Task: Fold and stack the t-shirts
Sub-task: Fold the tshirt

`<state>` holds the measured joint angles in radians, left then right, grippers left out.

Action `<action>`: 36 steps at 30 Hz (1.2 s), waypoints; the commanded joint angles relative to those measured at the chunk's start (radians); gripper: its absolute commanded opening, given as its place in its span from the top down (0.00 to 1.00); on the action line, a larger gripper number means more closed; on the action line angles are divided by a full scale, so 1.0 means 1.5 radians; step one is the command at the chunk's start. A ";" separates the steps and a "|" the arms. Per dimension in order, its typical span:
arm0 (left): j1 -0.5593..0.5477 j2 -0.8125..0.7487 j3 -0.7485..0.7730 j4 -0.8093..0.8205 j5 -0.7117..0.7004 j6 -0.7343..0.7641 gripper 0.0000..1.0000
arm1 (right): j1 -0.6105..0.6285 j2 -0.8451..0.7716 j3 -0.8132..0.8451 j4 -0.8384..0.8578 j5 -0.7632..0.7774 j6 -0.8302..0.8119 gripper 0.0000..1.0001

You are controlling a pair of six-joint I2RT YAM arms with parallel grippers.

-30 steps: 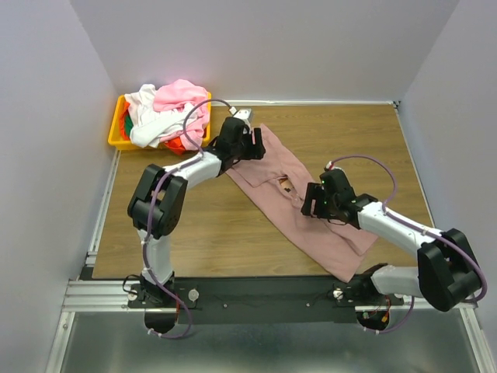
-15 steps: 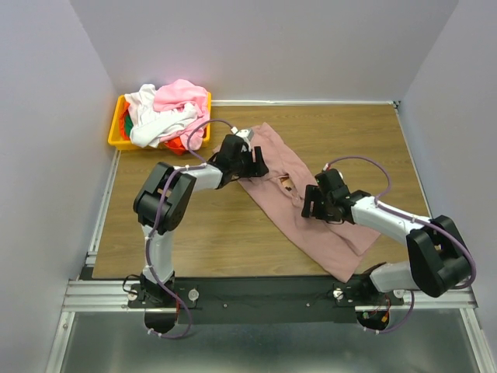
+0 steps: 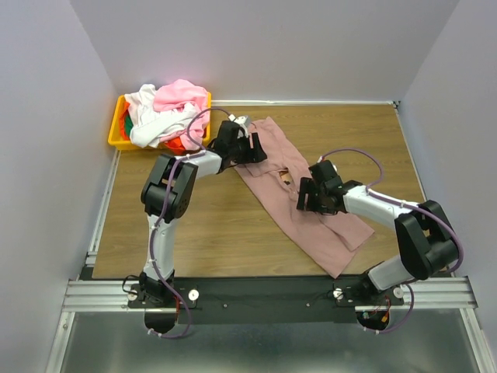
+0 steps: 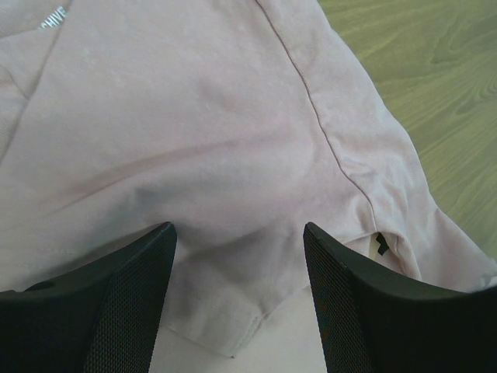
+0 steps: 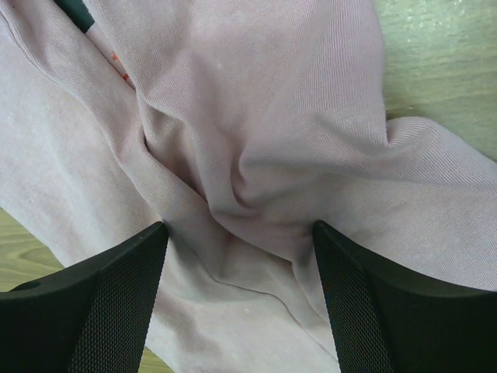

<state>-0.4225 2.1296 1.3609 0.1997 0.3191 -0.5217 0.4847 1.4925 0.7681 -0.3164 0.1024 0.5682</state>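
My left gripper should steady the t-shirt's far end. The t-shirt's long band [image 3: 319, 244] slants across the table, so my right gripper should swing its middle [image 3: 292, 208] straight at the same time, before folding.
A dusty mauve-pink t-shirt [image 3: 311, 214] lies crumpled in a diagonal band across the wooden table. My left gripper [image 3: 250, 150] is open over its far end, jaws spread with the cloth and a hem edge [image 4: 233, 311] between them. My right gripper [image 3: 309, 196] is open over the shirt's middle, jaws spread around a bunched fold [image 5: 241, 194]. Neither jaw pair is closed on the cloth. More t-shirts, light pink [image 3: 180, 95], white [image 3: 159, 124] and red-orange [image 3: 175, 144], are heaped in the bin.
A yellow plastic bin [image 3: 118, 137] stands at the far left corner of the table. Bare wood [image 3: 202, 225] lies left of the shirt and at the far right [image 3: 365, 140]. Grey walls close the table on three sides.
Both arms have drawn the shirt slightly leftward and back. The left gripper moved back toward the far end; the right gripper moved left and farther onto the shirt's middle.
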 commanded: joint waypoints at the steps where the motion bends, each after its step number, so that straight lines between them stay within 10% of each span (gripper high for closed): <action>1: 0.012 0.035 0.049 -0.041 0.030 0.014 0.25 | 0.005 0.022 0.015 -0.009 -0.009 0.007 0.18; 36: -0.017 -0.103 -0.134 0.007 -0.034 0.056 0.26 | 0.192 0.004 -0.022 0.000 0.048 0.144 0.17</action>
<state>-0.4469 1.9274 1.1625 0.1577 0.2489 -0.4309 0.7372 1.4647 0.7326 -0.2886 0.1638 0.7269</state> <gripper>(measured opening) 0.741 0.825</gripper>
